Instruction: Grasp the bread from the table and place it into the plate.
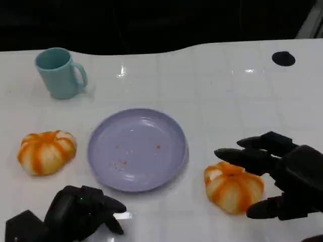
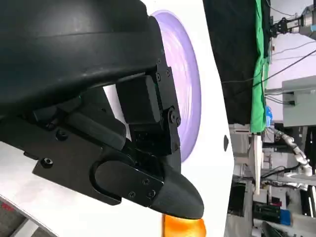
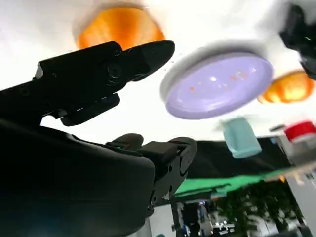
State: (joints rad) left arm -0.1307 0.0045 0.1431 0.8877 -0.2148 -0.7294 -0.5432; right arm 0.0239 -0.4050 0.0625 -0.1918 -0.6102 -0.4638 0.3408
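My gripper will place the bread (image 1: 233, 188) into the plate, and the bread should settle upright and stay put, since it sits squat on a broad base (image 1: 230, 207).
Two orange-and-white round breads lie on the white table. One bread (image 1: 233, 187) (image 3: 121, 27) sits right of the lavender plate (image 1: 137, 149) (image 2: 187, 84) (image 3: 217, 86). My right hand (image 1: 282, 176) (image 3: 98, 74) is just to its right, fingers spread, one set reaching over the bread's far side and a thumb at its near side, holding nothing. The other bread (image 1: 46, 151) (image 3: 291, 86) lies left of the plate. My left hand (image 1: 81, 212) (image 2: 123, 123) rests near the front edge, fingers curled in on nothing. The plate holds only crumbs.
A teal mug (image 1: 59, 72) (image 3: 240, 138) stands at the back left. A black round mark (image 1: 283, 58) lies at the table's back right. The table's far edge meets a dark background. A red object (image 3: 300, 131) shows beyond the table in the right wrist view.
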